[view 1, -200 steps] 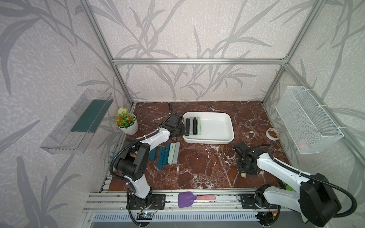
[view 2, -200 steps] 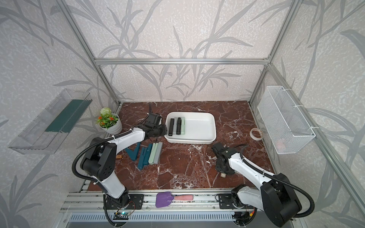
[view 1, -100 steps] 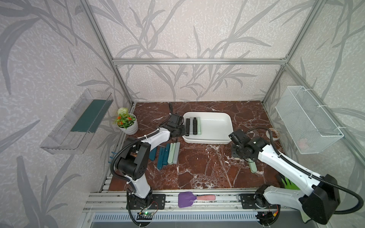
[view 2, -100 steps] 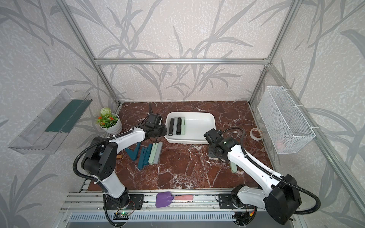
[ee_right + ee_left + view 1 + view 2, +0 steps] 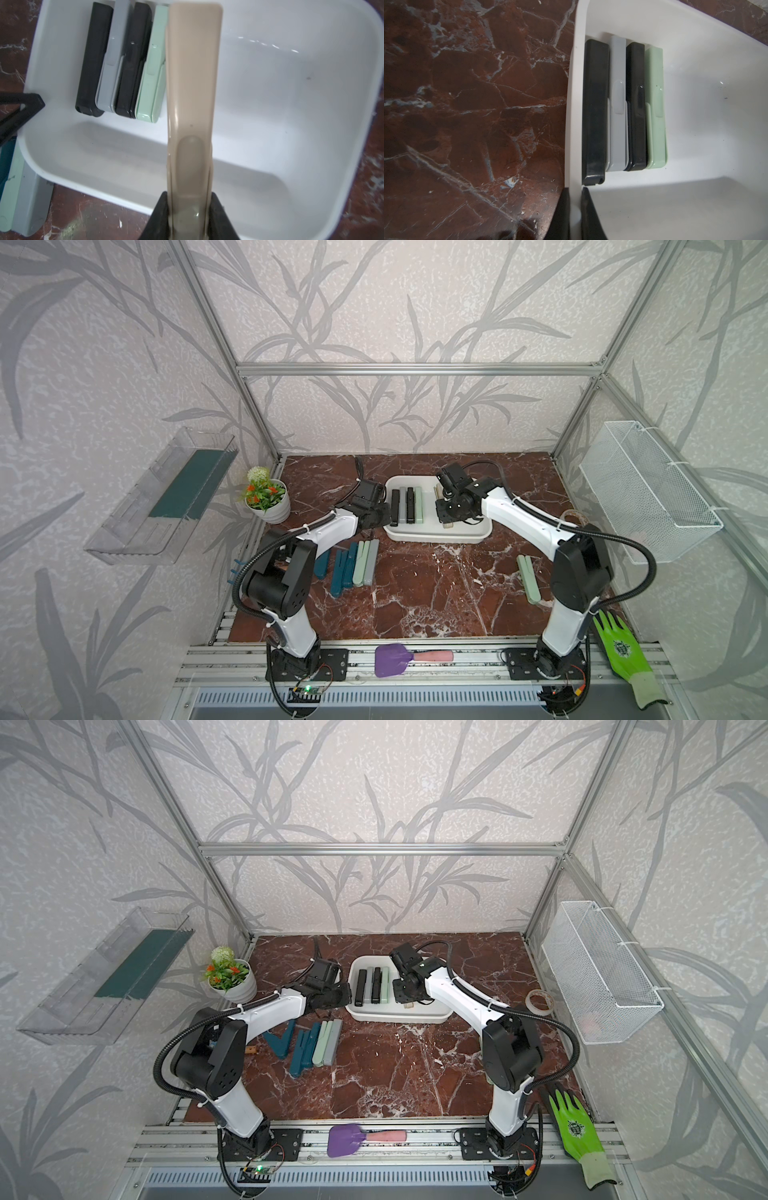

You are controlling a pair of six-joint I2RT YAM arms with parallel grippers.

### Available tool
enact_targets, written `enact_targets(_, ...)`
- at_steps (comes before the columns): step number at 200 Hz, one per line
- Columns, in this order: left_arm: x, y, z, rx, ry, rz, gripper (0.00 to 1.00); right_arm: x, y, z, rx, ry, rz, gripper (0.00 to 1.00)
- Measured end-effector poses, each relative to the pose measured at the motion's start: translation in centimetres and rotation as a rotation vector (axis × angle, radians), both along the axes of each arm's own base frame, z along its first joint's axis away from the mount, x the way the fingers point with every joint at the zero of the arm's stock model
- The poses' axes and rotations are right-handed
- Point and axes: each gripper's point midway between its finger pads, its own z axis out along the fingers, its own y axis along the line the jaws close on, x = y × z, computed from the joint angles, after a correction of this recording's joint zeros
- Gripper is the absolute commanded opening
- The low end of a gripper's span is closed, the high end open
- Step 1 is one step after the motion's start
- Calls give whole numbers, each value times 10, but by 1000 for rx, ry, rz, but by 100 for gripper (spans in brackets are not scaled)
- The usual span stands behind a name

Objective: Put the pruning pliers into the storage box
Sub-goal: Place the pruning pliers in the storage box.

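Observation:
My right gripper should keep going down toward the open space (image 5: 429,508) beside the row's pale green pliers, with the beige pliers (image 5: 192,92) pointing the same way, and let go there.
The white storage box (image 5: 436,537) (image 5: 399,1017) stands at the back middle of the marble table. Several pruning pliers (image 5: 407,506) (image 5: 616,104) (image 5: 120,62) in black, grey and pale green lie side by side along its left wall. My left gripper (image 5: 384,514) (image 5: 575,199) is shut on the box's left rim, one finger outside and one inside. My right gripper (image 5: 449,510) (image 5: 189,199) is shut on beige pruning pliers (image 5: 193,72), held over the box beside the pale green ones. More pliers (image 5: 353,564) (image 5: 316,1048) lie left of the box's front, and a pale green pair (image 5: 528,578) lies front right.
A flower pot (image 5: 268,499) stands at the back left. A tape roll (image 5: 539,1000) lies right of the box. A purple spatula (image 5: 390,659) and a green glove (image 5: 619,651) lie on the front rail. A wire basket (image 5: 648,497) and a clear tray (image 5: 162,497) hang on the walls.
My right gripper has moved from low over the table at the front right, back and left to over the box, with the beige pliers in it. The left arm has not moved.

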Motion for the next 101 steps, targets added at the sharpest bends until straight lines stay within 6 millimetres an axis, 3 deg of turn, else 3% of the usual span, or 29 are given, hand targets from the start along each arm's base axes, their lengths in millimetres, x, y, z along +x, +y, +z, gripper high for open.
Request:
enact_targets(36, 1, -1, 1, -3, -3, 1, 10, 30, 26, -28, 16, 30, 32, 18)
enact_targets(101, 0, -1, 1, -4, -2, 2, 10, 55, 34, -68, 21, 87, 17, 18)
